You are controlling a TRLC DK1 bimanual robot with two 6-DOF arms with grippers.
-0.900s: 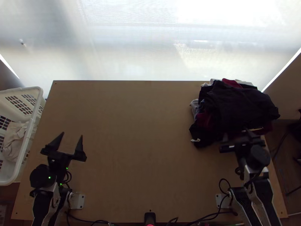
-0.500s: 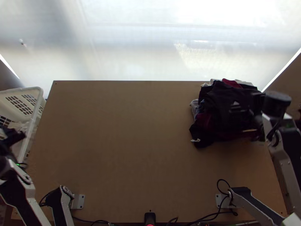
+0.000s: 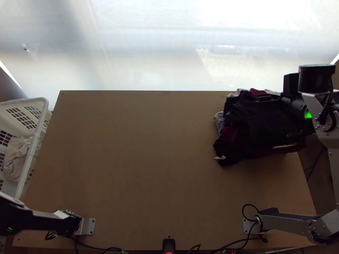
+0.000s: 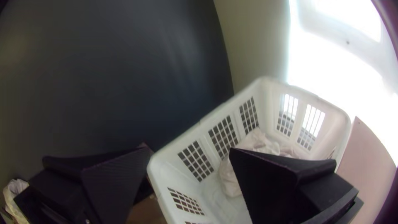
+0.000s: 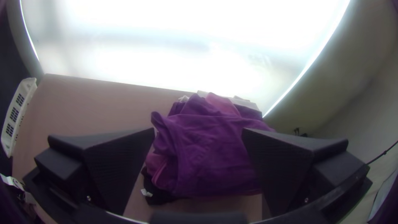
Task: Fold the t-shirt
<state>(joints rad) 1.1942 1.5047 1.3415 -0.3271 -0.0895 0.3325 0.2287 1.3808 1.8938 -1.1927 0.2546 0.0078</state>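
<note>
The pale cloth (image 3: 16,161) is lying in loose crumples (image 3: 20,146) inside the white basket. It should open out into a t-shirt when I pull it across the table.
A heap of clothes (image 3: 237,148) lies bunched at the table's far right; I cannot tell which piece is the t-shirt. Over its right part is my right gripper (image 3: 273,116). In the right wrist view the right gripper (image 5: 199,130) stands open, nothing between its fingers, with a purple-looking garment (image 5: 211,153) loosely draped on top of the heap beyond. My left gripper (image 4: 190,151) is open and holds nothing; past it, crumpled pale cloth (image 4: 232,178) lies in a white basket (image 4: 182,145).
The wooden table (image 3: 148,161) stretches between the heap and the basket (image 3: 42,122) at its left side. My left arm (image 3: 38,220) lies low at the lower left. Cables (image 3: 254,211) run by the right arm's base.
My left arm has swung left and back, its gripper passing over the basket and out of the top view. The right arm has moved outward and up the picture, over the heap.
</note>
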